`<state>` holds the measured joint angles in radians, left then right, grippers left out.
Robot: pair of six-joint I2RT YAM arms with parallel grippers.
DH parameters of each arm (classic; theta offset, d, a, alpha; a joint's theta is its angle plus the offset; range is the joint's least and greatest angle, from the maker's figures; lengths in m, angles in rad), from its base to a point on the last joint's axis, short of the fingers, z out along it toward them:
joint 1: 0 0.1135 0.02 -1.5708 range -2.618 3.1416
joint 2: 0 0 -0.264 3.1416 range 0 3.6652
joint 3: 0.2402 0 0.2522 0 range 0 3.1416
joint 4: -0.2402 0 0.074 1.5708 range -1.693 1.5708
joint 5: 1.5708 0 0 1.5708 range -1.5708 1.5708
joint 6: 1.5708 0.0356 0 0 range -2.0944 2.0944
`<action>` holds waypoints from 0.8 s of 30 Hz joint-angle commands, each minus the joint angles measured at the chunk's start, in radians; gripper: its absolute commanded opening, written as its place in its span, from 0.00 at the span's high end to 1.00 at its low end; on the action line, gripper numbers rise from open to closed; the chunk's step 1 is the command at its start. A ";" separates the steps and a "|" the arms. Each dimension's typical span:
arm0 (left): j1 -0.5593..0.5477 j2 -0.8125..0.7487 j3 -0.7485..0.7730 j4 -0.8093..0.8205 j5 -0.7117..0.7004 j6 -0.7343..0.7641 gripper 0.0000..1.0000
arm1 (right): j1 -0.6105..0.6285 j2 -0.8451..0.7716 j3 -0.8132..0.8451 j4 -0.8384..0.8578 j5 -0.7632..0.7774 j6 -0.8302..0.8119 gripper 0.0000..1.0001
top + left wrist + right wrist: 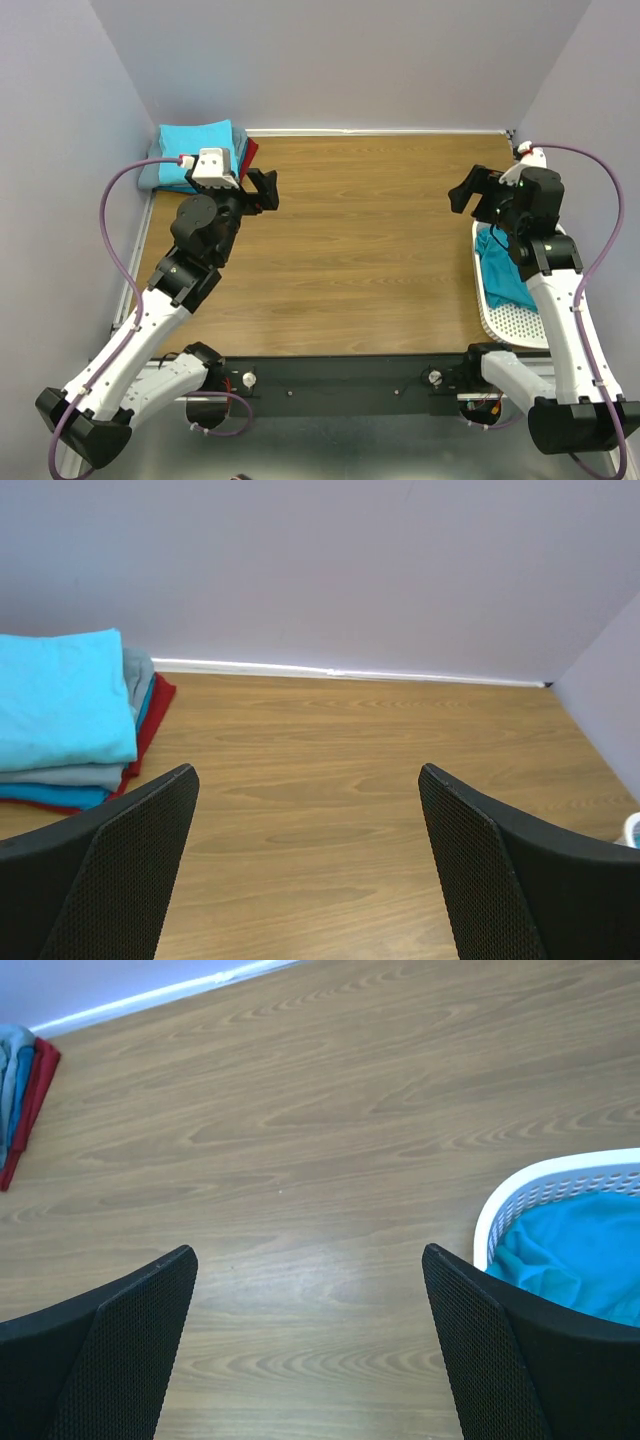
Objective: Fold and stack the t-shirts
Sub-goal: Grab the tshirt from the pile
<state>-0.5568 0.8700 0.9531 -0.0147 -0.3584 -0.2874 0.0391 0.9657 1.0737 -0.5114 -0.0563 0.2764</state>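
The teal-blue t-shirt's bunched edge (540, 1270) is uncovered inside the basket's rim. My open right gripper should continue to go in and down until its fingers close on that cloth (488, 243).
A stack of folded t-shirts (200, 150) lies in the far left corner, light turquoise on top, with grey, teal-blue and dark red beneath; it also shows in the left wrist view (65, 710) and at the right wrist view's left edge (22, 1090). A crumpled teal-blue t-shirt (505, 272) lies in the white basket (520, 325) at the right, also in the right wrist view (575, 1255). My left gripper (262, 190) is open and empty, held above the table just right of the stack. My right gripper (478, 192) is open and empty, above the table left of the basket.
Pale walls enclose the wooden table (360, 240) on the left, back and right. The basket rim (545, 1185) stands close to my right gripper's right finger. A black rail (340, 375) runs along the near edge between the arm bases.
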 commanded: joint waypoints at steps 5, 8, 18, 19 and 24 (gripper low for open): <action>0.001 -0.020 -0.069 0.065 -0.016 0.034 0.02 | -0.001 0.014 -0.072 0.028 0.231 0.104 0.00; 0.001 -0.031 -0.100 0.104 0.080 0.057 0.02 | -0.001 0.019 -0.086 0.024 0.269 0.167 0.00; 0.001 -0.048 -0.131 0.116 0.127 0.111 0.02 | -0.004 0.057 -0.098 -0.061 0.498 0.305 0.00; 0.001 -0.045 -0.134 0.116 0.122 0.113 0.02 | -0.005 0.067 -0.093 -0.067 0.506 0.311 0.00; 0.003 -0.017 -0.132 0.114 0.167 0.105 0.02 | -0.068 0.136 -0.078 -0.125 0.440 0.371 0.00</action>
<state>-0.5564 0.8425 0.8261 0.0803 -0.2314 -0.1970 0.0250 1.0637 0.9752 -0.5579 0.3744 0.5751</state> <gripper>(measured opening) 0.984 0.996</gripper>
